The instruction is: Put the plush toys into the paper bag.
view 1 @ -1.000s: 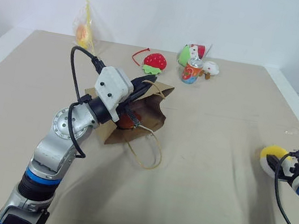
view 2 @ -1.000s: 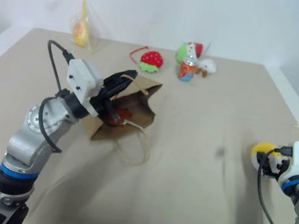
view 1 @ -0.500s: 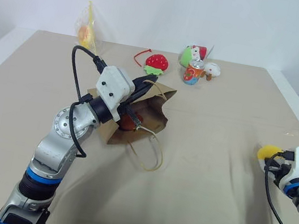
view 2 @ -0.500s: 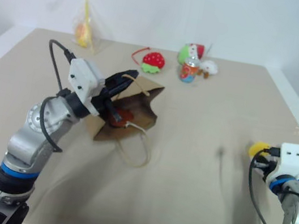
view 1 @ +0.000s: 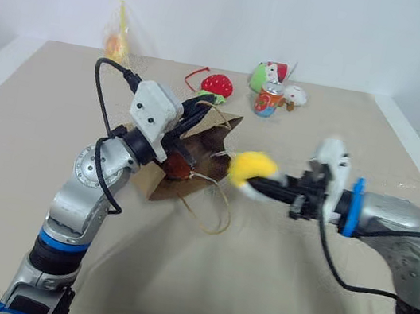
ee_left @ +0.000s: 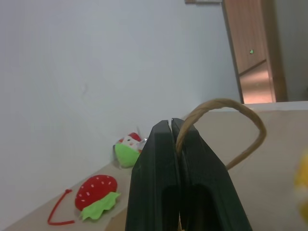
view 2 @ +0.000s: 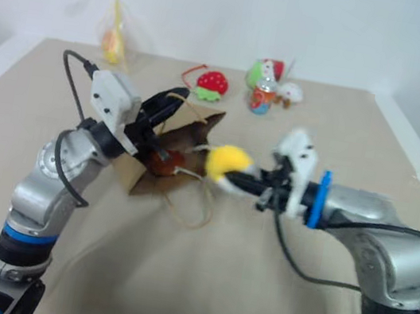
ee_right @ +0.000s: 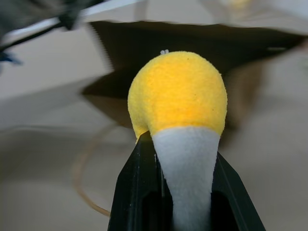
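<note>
My right gripper keeps pushing inward, as the egg-shaped toy's yellow top (view 1: 251,169) faces the paper bag's open end (view 1: 204,156), until the toy is inside, and then lets it go.
The brown paper bag (view 1: 212,156) lies on its side mid-table, its mouth facing right. My left gripper (view 1: 208,111) is shut on its upper cord handle (ee_left: 231,108) and holds the mouth up. An orange-brown plush toy (view 1: 178,166) sits inside the bag. My right gripper (view 1: 247,184) is shut on the white base of the egg-shaped plush toy (ee_right: 178,96), whose yellow top points at the bag's opening. The toy hangs just right of the bag's mouth, above the lower handle loop (view 1: 214,206).
At the table's far edge stand a red strawberry plush (view 1: 217,85), a green-and-white toy (view 1: 264,75), a drink can (view 1: 268,101) and a small white toy (view 1: 295,95). A clear plastic bag (view 1: 118,43) leans at the back left.
My right arm has swung left from the table's right edge, carrying the egg-shaped plush up to the bag's mouth. The left gripper still holds the handle in place.
</note>
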Robot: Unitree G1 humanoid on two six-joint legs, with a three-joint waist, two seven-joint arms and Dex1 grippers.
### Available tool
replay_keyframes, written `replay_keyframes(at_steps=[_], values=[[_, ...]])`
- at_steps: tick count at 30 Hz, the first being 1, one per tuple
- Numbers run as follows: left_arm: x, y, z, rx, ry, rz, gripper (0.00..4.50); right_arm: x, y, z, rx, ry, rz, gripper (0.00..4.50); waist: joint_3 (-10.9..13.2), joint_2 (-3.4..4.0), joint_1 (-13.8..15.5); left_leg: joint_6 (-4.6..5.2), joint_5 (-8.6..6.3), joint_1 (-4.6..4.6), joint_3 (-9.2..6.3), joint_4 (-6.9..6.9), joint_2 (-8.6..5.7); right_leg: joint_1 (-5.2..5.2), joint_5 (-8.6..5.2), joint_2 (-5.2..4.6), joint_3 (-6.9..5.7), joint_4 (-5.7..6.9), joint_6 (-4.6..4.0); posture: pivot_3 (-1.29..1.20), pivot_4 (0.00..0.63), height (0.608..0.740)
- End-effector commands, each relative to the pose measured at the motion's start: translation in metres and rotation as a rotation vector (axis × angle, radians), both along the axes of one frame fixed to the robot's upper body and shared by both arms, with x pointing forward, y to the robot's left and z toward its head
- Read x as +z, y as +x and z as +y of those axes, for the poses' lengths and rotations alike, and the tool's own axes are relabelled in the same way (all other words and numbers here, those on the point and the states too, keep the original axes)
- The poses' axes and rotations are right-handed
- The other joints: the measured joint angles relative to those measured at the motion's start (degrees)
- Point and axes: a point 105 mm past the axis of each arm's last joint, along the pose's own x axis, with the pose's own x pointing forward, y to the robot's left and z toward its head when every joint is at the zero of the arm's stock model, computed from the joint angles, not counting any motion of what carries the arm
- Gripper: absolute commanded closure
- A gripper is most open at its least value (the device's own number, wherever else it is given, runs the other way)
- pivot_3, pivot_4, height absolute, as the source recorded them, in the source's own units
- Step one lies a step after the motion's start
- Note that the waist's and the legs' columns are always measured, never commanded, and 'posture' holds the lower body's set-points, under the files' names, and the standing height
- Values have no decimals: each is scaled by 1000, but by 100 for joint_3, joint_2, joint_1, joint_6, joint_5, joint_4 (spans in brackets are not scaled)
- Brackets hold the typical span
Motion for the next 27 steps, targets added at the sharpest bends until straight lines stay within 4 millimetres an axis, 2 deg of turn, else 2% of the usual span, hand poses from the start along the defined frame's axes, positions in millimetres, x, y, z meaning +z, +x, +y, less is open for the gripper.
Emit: replay_keyframes(at_steps=[1,4,12,15,20,24,27], values=[[17,1,9,33,-6,-73,4500,7,-5,24,99,19,-30,4345,0,-1,29,0,0,-4,-1,-1,-2,-2,-1,-12,4,-1,0,0,150,740],[19,2,11,38,-8,-76,4500,4,6,40,107,26,-65,4345,1,-1,34,-1,-1,-5,14,-1,-8,-6,-1,-21,19,-2,7,0,150,740],[16,-3,6,15,20,-90,4500,5,51,79,86,16,-209,4345,1,-2,45,1,0,-5,24,2,-7,-11,6,-23,26,-1,15,0,150,740],[16,-3,6,16,17,-88,4500,0,60,90,98,-16,-259,4345,1,-2,45,0,0,-5,29,0,-3,-16,7,-19,31,0,14,0,150,740],[16,-5,4,14,13,-87,4500,-7,80,97,68,-79,-342,4345,1,-2,48,0,0,-9,29,-2,-2,-18,5,-21,29,0,11,0,150,740],[15,-6,4,14,11,-86,4500,-1,99,94,3,-106,-420,4345,1,-2,45,0,0,-8,34,-1,-4,-18,9,-23,32,0,10,0,150,740],[14,-6,4,16,13,-85,4500,0,100,96,6,-96,-423,4345,1,-2,44,0,0,-5,35,-1,-1,-17,10,-21,33,2,9,0,150,740]])
